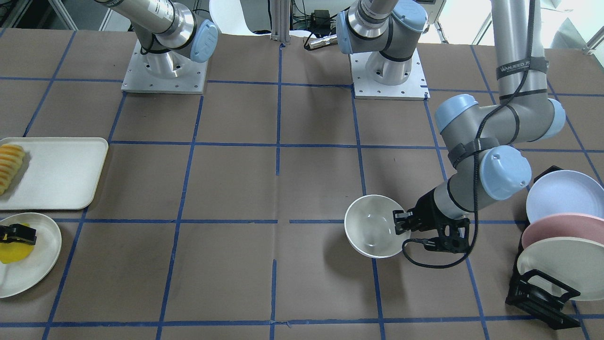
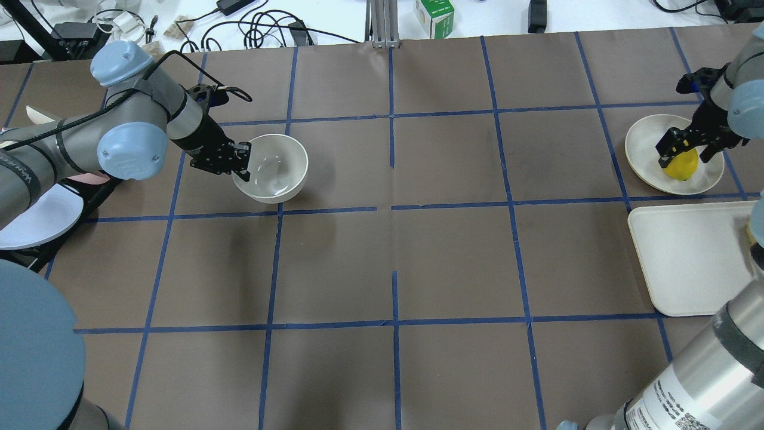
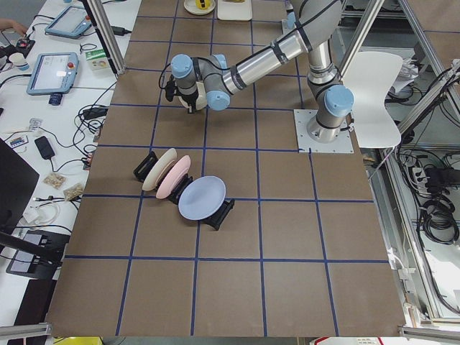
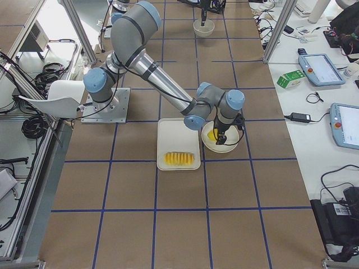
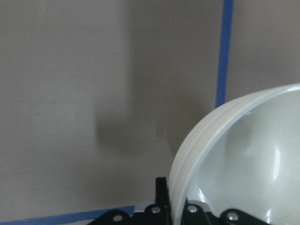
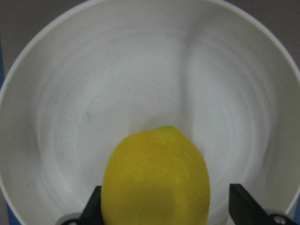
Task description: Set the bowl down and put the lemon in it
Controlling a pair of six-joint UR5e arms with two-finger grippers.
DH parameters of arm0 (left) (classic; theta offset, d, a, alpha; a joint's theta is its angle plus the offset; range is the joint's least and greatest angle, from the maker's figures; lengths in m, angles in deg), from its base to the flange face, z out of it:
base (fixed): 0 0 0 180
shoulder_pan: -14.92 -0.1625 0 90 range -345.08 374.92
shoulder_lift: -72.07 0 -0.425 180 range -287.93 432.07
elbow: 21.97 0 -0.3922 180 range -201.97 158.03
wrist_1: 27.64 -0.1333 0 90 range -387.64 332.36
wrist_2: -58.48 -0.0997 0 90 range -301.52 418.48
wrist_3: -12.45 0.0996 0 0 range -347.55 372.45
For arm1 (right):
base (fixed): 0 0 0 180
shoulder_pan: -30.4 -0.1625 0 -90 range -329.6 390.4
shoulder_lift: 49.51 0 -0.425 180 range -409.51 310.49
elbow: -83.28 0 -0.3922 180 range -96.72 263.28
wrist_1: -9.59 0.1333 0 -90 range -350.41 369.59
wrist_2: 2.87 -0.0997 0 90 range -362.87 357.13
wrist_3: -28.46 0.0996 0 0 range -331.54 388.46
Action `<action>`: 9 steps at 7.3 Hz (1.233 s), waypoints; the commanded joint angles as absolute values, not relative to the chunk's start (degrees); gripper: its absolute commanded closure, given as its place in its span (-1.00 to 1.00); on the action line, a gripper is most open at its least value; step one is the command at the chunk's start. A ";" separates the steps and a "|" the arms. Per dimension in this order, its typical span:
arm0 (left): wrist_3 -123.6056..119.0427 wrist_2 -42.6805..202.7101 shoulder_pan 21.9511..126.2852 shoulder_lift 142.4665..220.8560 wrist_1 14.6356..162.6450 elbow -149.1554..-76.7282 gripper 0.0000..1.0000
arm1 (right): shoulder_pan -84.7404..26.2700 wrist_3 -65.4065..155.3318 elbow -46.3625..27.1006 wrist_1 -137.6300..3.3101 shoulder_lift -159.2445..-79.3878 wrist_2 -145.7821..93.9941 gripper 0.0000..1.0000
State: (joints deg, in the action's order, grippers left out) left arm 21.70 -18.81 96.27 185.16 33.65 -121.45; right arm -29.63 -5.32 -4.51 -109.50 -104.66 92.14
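The empty bowl (image 1: 371, 227) tilts in my left gripper, far from the lemon, so I'll set it in the middle of the table (image 1: 281, 224) and withdraw before the lemon arrives.
My left gripper (image 2: 243, 161) is shut on the near rim of the off-white bowl (image 2: 276, 170) and holds it slightly tilted, just above the table on the left. The bowl (image 1: 370, 229) is empty. In the left wrist view the bowl's rim (image 5: 197, 154) sits between the fingers. The yellow lemon (image 2: 681, 166) lies on a flat white plate (image 2: 644, 149) at the far right. My right gripper (image 2: 686, 149) is open and straddles the lemon (image 6: 157, 183), with one finger at its side and the other apart from it.
A white tray (image 1: 61, 174) with a sliced orange-yellow ridged piece (image 1: 10, 165) lies beside the plate (image 1: 42, 257). A black rack (image 1: 538, 293) with pastel plates (image 1: 561, 193) stands behind my left arm. Blue tape lines cross the brown table.
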 commanded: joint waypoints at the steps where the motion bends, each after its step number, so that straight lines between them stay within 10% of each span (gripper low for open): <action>1: 9.79 -16.58 106.63 184.56 32.84 -121.11 1.00 | -29.63 -5.20 -4.44 -109.07 -104.70 91.96 0.36; 7: -1.96 -16.58 114.06 189.57 20.71 -123.84 1.00 | -32.52 -4.33 -2.59 -87.93 -121.36 92.14 0.58; 8: -1.62 -16.84 114.41 190.10 20.70 -123.92 0.57 | -35.32 -2.67 -2.51 -83.79 -124.88 92.22 0.63; 9: -1.44 -17.36 114.50 189.49 19.05 -123.14 -0.80 | -38.57 1.79 -3.03 -81.67 -128.66 92.05 0.64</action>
State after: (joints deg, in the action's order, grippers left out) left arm -1.66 -16.89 114.30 189.61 20.40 -123.62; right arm -34.88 -2.33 -2.66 -85.47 -123.82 92.14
